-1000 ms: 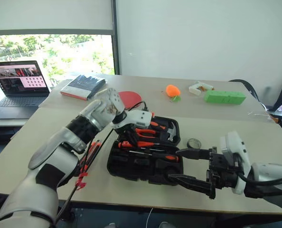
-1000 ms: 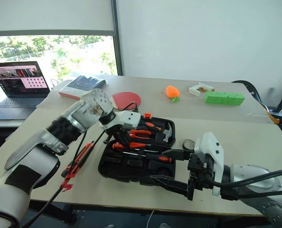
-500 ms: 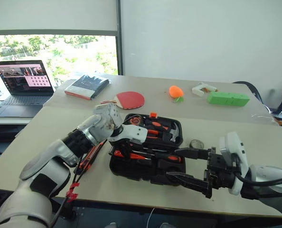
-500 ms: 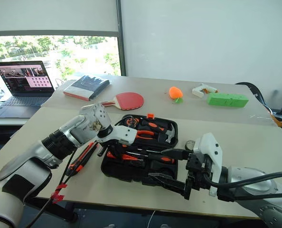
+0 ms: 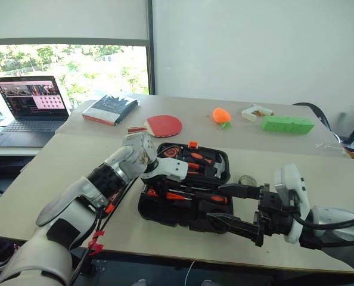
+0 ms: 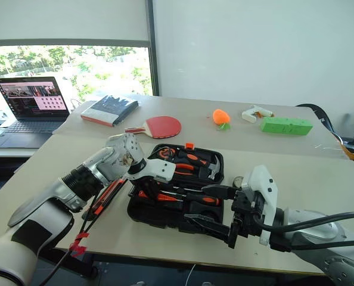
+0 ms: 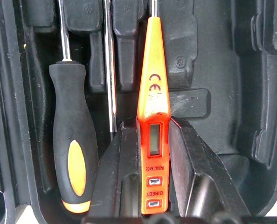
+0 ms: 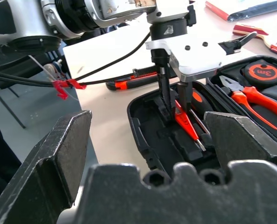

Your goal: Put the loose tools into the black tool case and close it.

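Observation:
Next, I open my left gripper, close its fingers above the voltage tester's handle [image 7: 155,170] and push it down, because the slim all-orange voltage tester [image 7: 154,95] sits high over its hollow in the tool case.
The black tool case [image 5: 148,210] lies open and flat on the table. My left gripper [image 7: 152,140] points down into its near half, shut on the slim all-orange voltage tester [image 7: 153,107], which hangs just over a recess. An orange-and-black-handled screwdriver [image 7: 75,154] lies in the recess beside it. The black-and-orange utility knife [image 6: 107,195] rests on the table left of the case. A small tape roll [image 5: 246,179] sits on the table to the right of the case. My right gripper [image 5: 227,207] is open at the case's front right corner, holding nothing.
Orange-handled pliers [image 8: 255,100], a tape measure [image 8: 259,72] and a hammer [image 5: 216,164] sit in the case's far half. Farther back are a red paddle [image 5: 162,125], a dark book [image 5: 110,108], a laptop [image 5: 31,104], an orange toy [image 5: 220,114] and a green block [image 5: 287,124].
My left gripper has sunk a little toward the case's near half with the orange voltage tester in it. The camera view has shifted. The right gripper has kept still.

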`<state>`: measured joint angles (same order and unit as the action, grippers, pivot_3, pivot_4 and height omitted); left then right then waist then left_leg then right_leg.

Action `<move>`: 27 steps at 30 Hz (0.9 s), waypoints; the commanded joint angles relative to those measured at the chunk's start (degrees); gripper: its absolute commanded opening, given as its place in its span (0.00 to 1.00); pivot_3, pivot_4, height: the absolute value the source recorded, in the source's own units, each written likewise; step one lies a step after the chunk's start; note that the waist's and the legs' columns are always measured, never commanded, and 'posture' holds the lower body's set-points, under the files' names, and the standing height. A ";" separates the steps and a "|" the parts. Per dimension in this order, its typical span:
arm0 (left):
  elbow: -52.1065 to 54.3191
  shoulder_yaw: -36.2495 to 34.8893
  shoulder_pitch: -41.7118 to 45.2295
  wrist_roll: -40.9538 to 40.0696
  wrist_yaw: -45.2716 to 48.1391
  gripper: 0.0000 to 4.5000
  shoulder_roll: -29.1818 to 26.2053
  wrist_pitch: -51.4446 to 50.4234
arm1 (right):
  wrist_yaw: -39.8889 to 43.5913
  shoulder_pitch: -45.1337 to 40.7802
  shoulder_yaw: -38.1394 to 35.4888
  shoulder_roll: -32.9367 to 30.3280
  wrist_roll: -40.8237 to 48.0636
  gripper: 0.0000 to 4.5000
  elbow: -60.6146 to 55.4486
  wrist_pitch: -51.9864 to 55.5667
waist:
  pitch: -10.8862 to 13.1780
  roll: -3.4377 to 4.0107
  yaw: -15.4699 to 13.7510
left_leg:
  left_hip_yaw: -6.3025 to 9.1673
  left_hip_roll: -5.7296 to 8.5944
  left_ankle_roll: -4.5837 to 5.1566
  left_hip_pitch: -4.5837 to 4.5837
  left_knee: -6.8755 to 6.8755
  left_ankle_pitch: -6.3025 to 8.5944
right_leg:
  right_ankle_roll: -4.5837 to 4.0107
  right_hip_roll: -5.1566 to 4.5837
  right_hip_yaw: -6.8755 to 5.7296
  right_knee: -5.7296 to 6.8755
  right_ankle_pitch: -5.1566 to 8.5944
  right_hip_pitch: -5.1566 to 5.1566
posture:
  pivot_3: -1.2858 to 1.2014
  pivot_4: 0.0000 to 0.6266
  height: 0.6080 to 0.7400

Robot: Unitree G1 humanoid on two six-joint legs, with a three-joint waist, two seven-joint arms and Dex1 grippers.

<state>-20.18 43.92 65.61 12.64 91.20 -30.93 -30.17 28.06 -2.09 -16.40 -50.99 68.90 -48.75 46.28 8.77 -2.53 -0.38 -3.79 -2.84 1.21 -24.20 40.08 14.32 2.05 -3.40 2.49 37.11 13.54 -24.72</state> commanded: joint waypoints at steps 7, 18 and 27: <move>1.86 0.74 0.22 -1.51 1.30 0.09 -1.17 -2.48 | -0.86 -2.31 0.21 1.11 1.45 1.00 0.01 -1.72 | 0.00 0.01 0.56 | 0.04 -0.02 0.00 0.00 -0.02 0.00 | -0.01 0.02 -0.01 0.00 0.01 0.00 | 0.52 0.24 0.97; 4.90 0.16 2.90 -6.64 1.30 0.69 -3.90 -4.96 | -0.28 -2.29 2.72 2.05 -0.17 1.00 0.12 -2.00 | 0.00 0.00 0.47 | 0.06 -0.01 0.00 -0.02 -0.01 0.00 | 0.00 0.01 -0.02 -0.01 0.01 -0.01 | 0.52 0.24 0.97; 6.31 -1.43 6.79 -12.59 1.30 0.70 -8.23 -3.73 | 1.74 -2.93 3.16 2.06 -1.47 1.00 1.93 -2.18 | 0.00 0.01 0.20 | 0.08 0.00 0.00 -0.05 0.02 0.00 | 0.01 0.01 -0.01 -0.01 0.02 0.00 | 0.52 0.24 0.97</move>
<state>-14.71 43.84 71.04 1.52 92.33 -38.87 -34.96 28.87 -4.29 -12.11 -48.97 67.55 -46.24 46.07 8.76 -2.52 -0.18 -3.70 -2.83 1.21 -24.24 40.09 14.32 2.07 -3.39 2.48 37.10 13.56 -24.72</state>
